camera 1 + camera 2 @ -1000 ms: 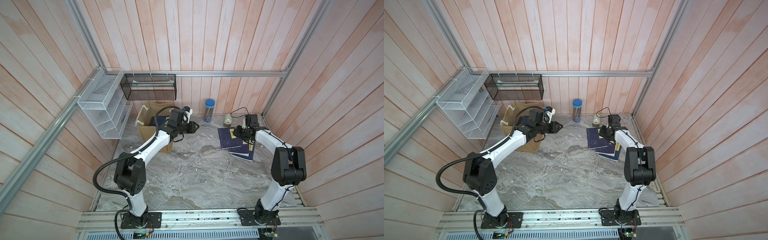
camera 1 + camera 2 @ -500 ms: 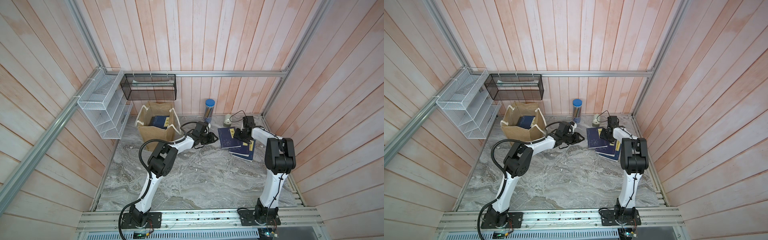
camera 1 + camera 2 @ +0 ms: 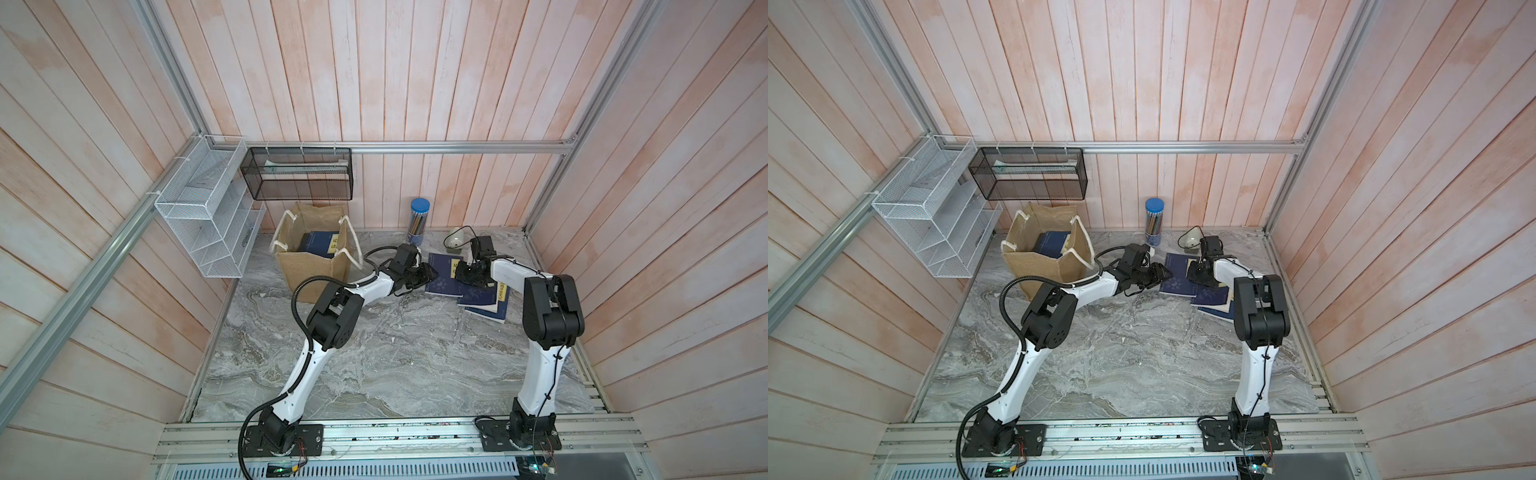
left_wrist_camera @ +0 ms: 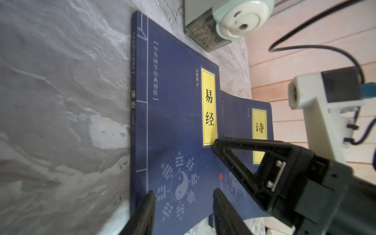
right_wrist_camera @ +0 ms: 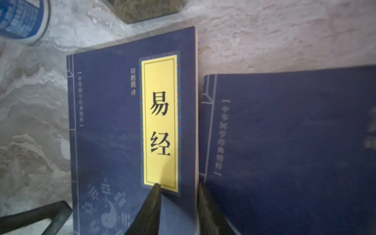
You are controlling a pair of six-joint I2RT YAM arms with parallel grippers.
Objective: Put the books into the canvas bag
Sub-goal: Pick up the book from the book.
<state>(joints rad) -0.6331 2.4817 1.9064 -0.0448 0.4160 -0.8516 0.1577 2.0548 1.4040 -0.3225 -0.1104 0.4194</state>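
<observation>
With the navy book's page edge [image 5: 197, 113] against the next book, my right gripper next slides the navy book clear before my left gripper takes its spine [image 4: 133, 103].
The tan canvas bag [image 3: 316, 270] [image 3: 1050, 266] stands open at the back left, with a navy book [image 3: 320, 242] inside. More navy books with yellow labels lie flat at the back right; the leftmost book [image 3: 444, 276] [image 4: 177, 122] [image 5: 112, 132] partly overlaps another [image 3: 482, 297] [image 5: 295, 142]. My left gripper [image 3: 432, 274] [image 4: 184, 195] hovers open over that book's near end. My right gripper [image 3: 461, 275] [image 5: 179, 186] straddles its page edge, one finger on the cover and one in the gap beside it, jaws narrowly apart.
A blue-lidded pencil jar [image 3: 419, 220] and a pencil sharpener [image 3: 456, 241] [image 4: 234, 20] stand just behind the books. A white wire rack [image 3: 208, 224] and a black mesh basket [image 3: 299, 174] hang on the walls above the bag.
My left arm swung from the bag rightward to the books and its jaws opened wider. The right gripper stayed at the book's edge and its jaws narrowed.
</observation>
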